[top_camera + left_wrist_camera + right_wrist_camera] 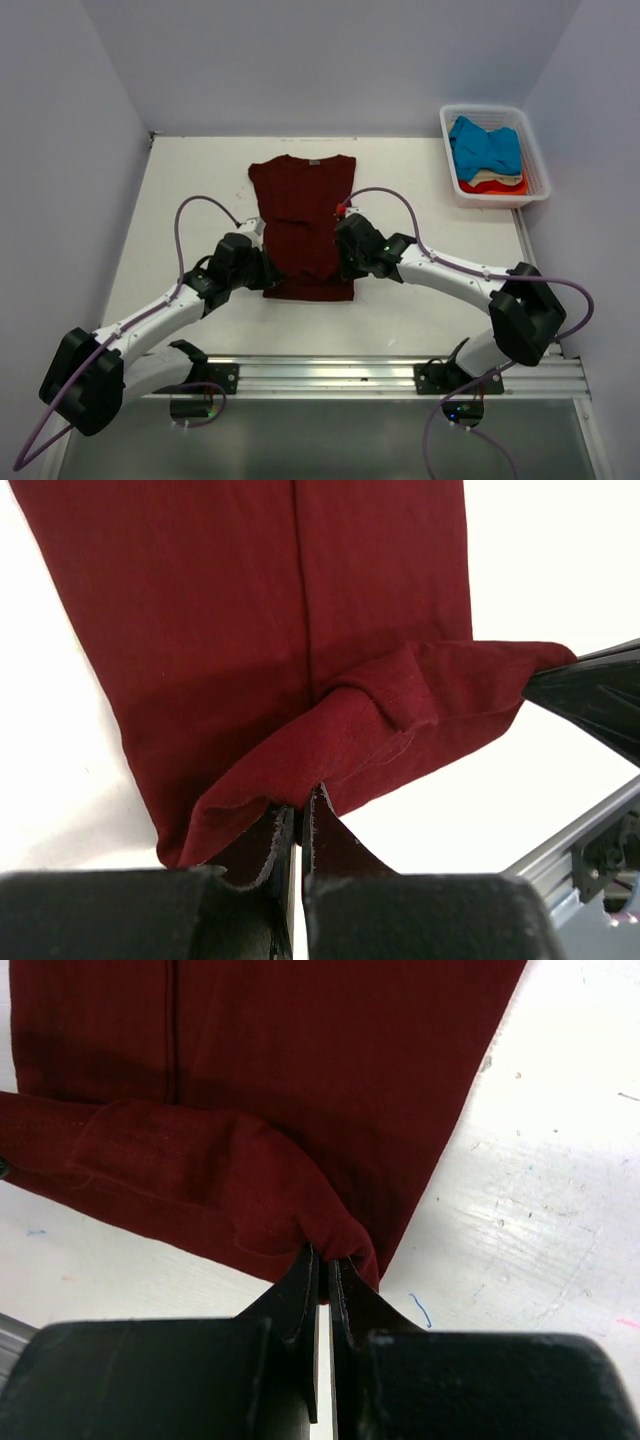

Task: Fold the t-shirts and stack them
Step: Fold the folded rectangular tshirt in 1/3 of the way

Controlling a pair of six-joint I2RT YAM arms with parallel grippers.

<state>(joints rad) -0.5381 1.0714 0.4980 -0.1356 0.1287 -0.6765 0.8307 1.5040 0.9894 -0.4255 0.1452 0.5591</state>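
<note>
Each gripper holds a corner, and the hem [308,277] hangs over the flat body. My right gripper should keep moving the hem toward the collar [313,162] until it lies flat.
The dark maroon t-shirt [303,222] lies flat mid-table, folded into a long strip, collar at the far end. My left gripper [268,272] is shut on the hem's left corner [262,790]. At the right corner [345,1245] my right gripper [346,262] is shut on the cloth. Both corners are raised a little, so the hem [420,705] hangs between them above the body of the shirt. The bright blue t-shirt [484,147] tops a pile with a cream one [495,178] and an orange-red one [492,187] under it.
A white slatted basket [535,155] at the far right holds the pile. The metal rail [380,375] with both arm bases runs along the near edge. Grey walls close in the table on three sides.
</note>
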